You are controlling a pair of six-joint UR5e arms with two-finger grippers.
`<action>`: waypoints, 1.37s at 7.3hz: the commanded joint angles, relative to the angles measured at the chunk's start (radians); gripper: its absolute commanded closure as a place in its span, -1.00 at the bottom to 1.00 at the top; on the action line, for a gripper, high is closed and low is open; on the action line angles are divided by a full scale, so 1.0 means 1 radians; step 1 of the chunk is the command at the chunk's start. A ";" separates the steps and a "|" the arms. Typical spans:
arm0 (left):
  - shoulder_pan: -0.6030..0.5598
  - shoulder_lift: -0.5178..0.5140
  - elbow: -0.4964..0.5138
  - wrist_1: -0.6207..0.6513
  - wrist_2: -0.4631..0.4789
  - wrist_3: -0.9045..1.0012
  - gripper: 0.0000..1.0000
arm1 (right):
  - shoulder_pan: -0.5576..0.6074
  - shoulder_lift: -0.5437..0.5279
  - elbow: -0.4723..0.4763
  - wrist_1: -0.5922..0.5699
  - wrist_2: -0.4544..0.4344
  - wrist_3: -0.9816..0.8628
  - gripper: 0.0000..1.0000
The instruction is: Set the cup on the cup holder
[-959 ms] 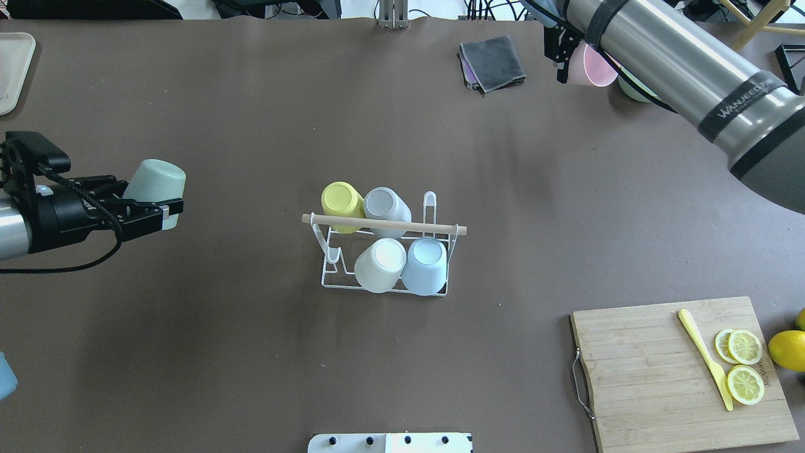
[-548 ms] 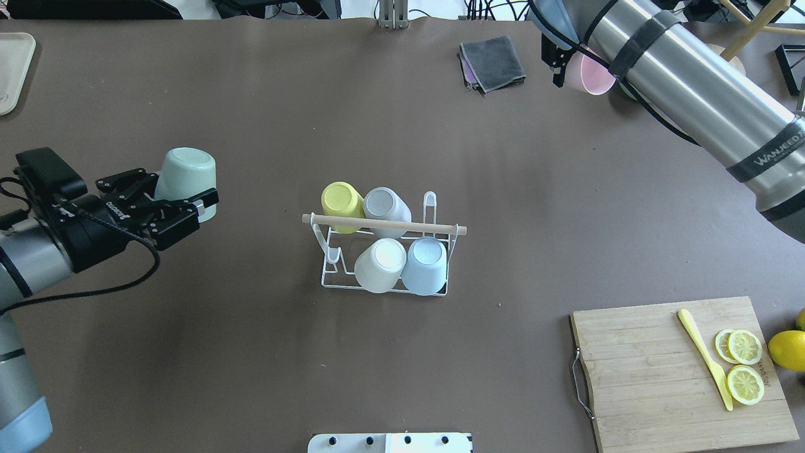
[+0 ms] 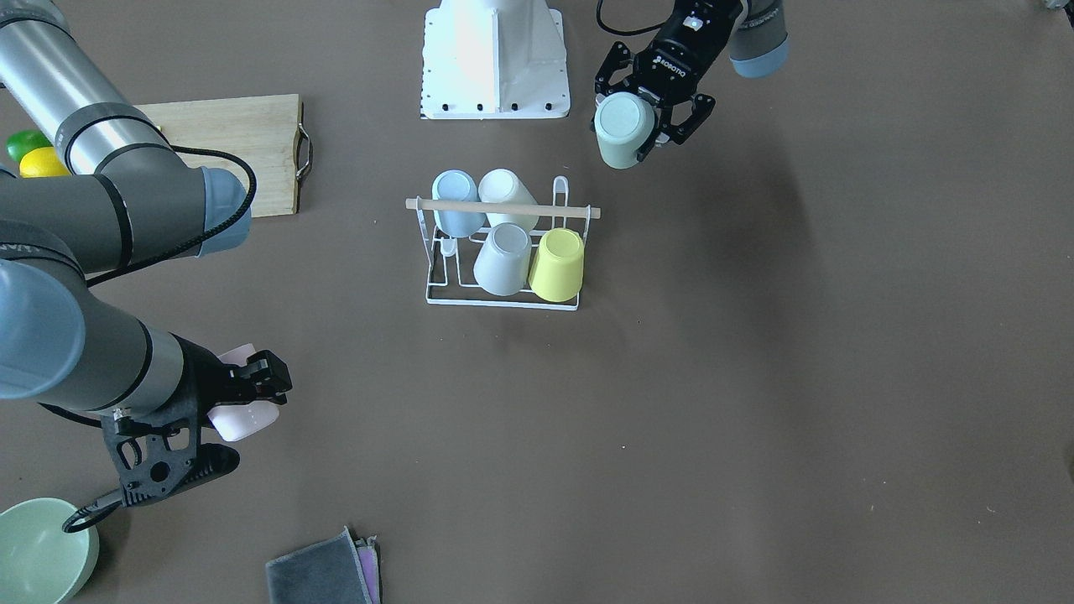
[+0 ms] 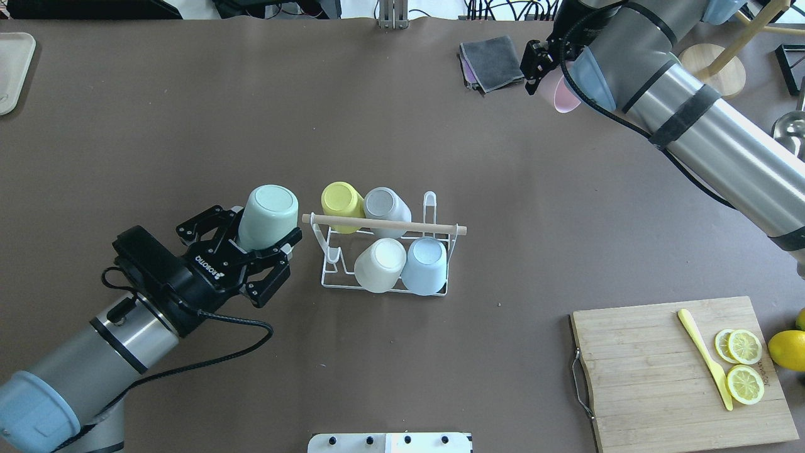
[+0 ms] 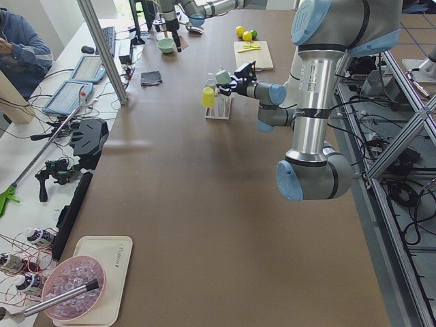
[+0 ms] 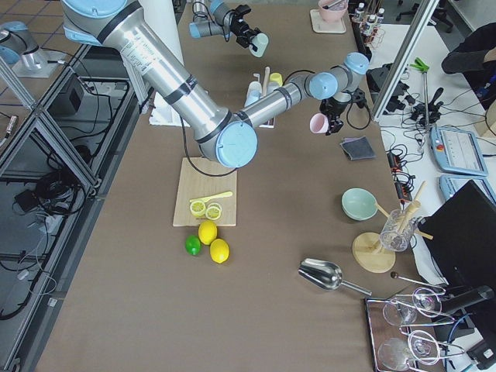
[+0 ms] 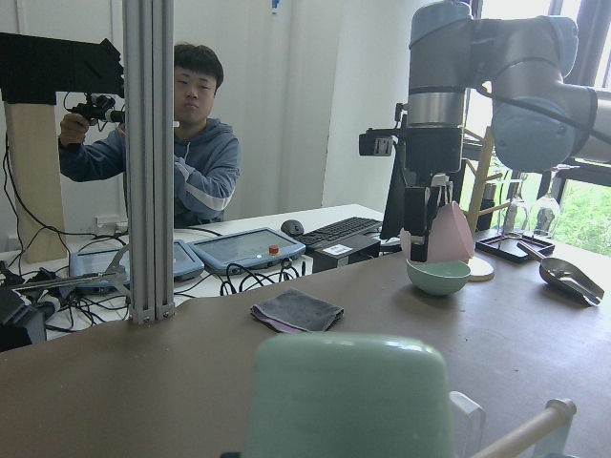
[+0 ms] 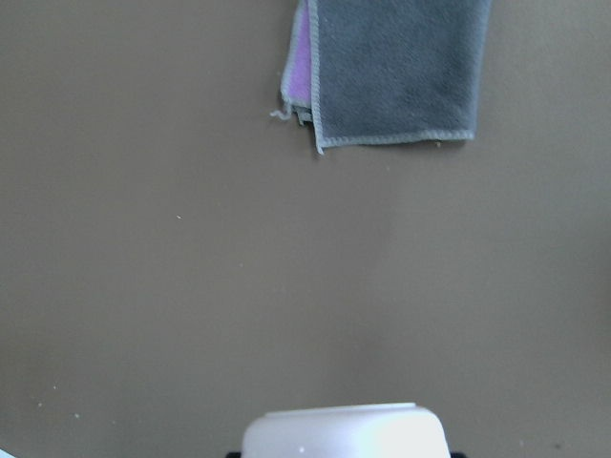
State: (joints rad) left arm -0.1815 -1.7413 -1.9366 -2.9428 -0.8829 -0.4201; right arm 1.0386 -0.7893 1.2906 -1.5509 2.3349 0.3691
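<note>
The pink cup is on its side in my right gripper. It needs to be turned bottom-up before I lower it into the spot next to the grey cup.
The cup holder (image 4: 383, 224), a white wire rack with a wooden rod on top, stands mid-table and carries a yellow cup (image 4: 340, 199), a grey cup (image 4: 385, 204), a white cup (image 4: 380, 264) and a light blue cup (image 4: 426, 264). My left gripper (image 4: 265, 231) is shut on a mint green cup (image 4: 267, 215), held bottom-up just beside the rack's left end; it fills the bottom of the left wrist view (image 7: 348, 401). Far back right, my right gripper (image 4: 542, 70) is shut on a pink cup (image 4: 563, 97), above the table next to the cloth.
A folded grey cloth (image 4: 494, 61) lies at the back. A wooden cutting board (image 4: 654, 377) with a yellow knife and lemon slices sits front right, lemons (image 4: 787, 350) beside it. A green bowl (image 3: 42, 549) stands behind the right arm. A person sits beyond the table's far edge.
My left gripper has carried the mint green cup right and forward, up to the rack's left end. The right arm has swung left with the pink cup, towards the cloth.
</note>
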 commanded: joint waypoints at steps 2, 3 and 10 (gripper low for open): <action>0.048 -0.136 0.116 -0.013 0.039 0.069 0.59 | -0.011 -0.176 0.012 0.523 -0.086 0.075 1.00; 0.042 -0.136 0.122 -0.012 0.039 0.069 0.59 | -0.043 -0.212 0.007 0.692 -0.154 0.153 1.00; 0.025 -0.172 0.176 -0.015 0.087 0.052 0.60 | -0.222 -0.242 -0.060 1.501 -0.511 0.511 1.00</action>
State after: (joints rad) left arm -0.1508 -1.9120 -1.7639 -2.9568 -0.8051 -0.3651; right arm 0.8199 -1.0304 1.2448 -0.1662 1.8320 0.8705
